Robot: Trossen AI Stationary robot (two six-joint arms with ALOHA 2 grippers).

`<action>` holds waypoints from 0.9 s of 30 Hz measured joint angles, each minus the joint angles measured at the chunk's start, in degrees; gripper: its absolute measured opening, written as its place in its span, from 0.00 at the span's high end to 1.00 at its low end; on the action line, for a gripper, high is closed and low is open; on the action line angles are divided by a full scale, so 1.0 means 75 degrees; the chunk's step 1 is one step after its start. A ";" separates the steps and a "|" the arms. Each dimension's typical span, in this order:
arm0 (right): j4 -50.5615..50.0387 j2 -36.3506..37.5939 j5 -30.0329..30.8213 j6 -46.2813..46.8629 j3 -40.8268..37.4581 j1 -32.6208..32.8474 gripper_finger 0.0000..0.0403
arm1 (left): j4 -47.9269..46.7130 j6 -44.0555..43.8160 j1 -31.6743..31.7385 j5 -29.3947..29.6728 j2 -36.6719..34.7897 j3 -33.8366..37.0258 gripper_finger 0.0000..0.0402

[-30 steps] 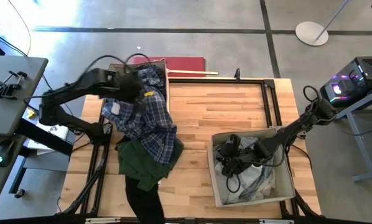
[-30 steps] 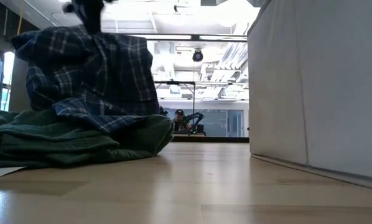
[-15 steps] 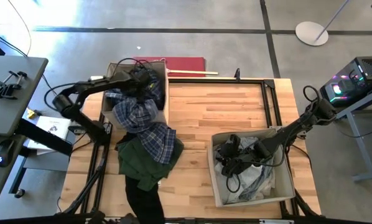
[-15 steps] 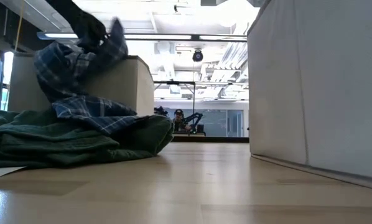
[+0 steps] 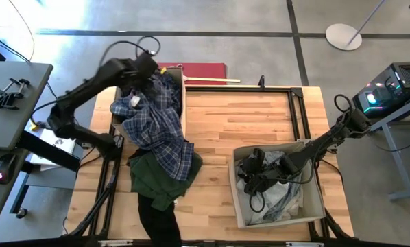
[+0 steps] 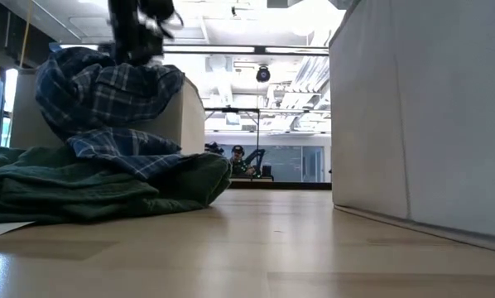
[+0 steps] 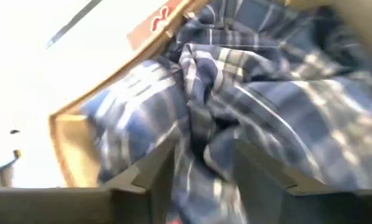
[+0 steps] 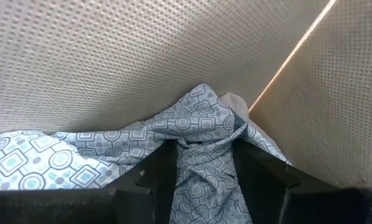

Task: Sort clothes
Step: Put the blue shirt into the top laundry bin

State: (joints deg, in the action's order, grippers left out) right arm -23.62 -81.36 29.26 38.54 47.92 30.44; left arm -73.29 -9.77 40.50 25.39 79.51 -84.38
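The lower end of the plaid shirt is hanging out of its box onto the dark green garment (image 5: 165,180), so my left gripper should move away from the shirt's top and pick up that end (image 5: 175,162) of the shirt.
A blue-and-white plaid shirt (image 5: 153,120) lies heaped over the beige left box (image 6: 189,116). Its lower end trails down onto a dark green garment (image 5: 157,182) on the table, and a black garment (image 5: 157,219) hangs over the near edge. My left gripper (image 5: 143,71) is open just above the shirt's top, at the box's far side. My right gripper (image 5: 254,175) is down inside the beige right box (image 5: 316,206), open over a pale patterned garment (image 5: 280,202). My left gripper has a bunched ridge of the plaid shirt (image 7: 195,118) between its spread fingers (image 7: 152,171); whether they touch it I cannot tell. My right gripper has a raised fold of the patterned garment (image 8: 201,134) between its spread fingers, deep in the box near its wall. The rest of the cloth lies slack on the box floor.
Bare wooden tabletop (image 5: 246,116) lies between the two boxes. A red flat item (image 5: 203,71) and a wooden stick lie beyond the far edge. A computer (image 5: 390,89) stands at the right and a desk (image 5: 13,96) at the left. A person (image 6: 239,157) shows far behind.
My left gripper carried the hanging plaid shirt toward the far left over the left box, dipped, then rose. The shirt's upper part, held up before, now lies heaped on the box, while its lower end stayed on the green garment.
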 joint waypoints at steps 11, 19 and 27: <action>0.0013 0.0000 0.0086 0.0010 0.0000 0.0000 0.62 | -0.2002 -0.2496 -0.1745 -0.1994 -0.1564 -0.0088 0.53; 0.0246 0.0000 0.0149 0.0011 0.0000 -0.0003 0.62 | -0.0621 -0.2199 -0.1439 -0.1347 -0.1621 0.2724 0.70; 0.0256 0.0000 0.0146 0.0003 0.0000 -0.0003 0.62 | 0.3265 -0.0703 0.0450 -0.3121 -0.0051 0.4237 0.86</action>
State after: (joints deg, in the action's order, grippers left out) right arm -21.69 -81.36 30.35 38.57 47.92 30.41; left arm -48.81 -15.04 43.88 1.98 79.13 -52.60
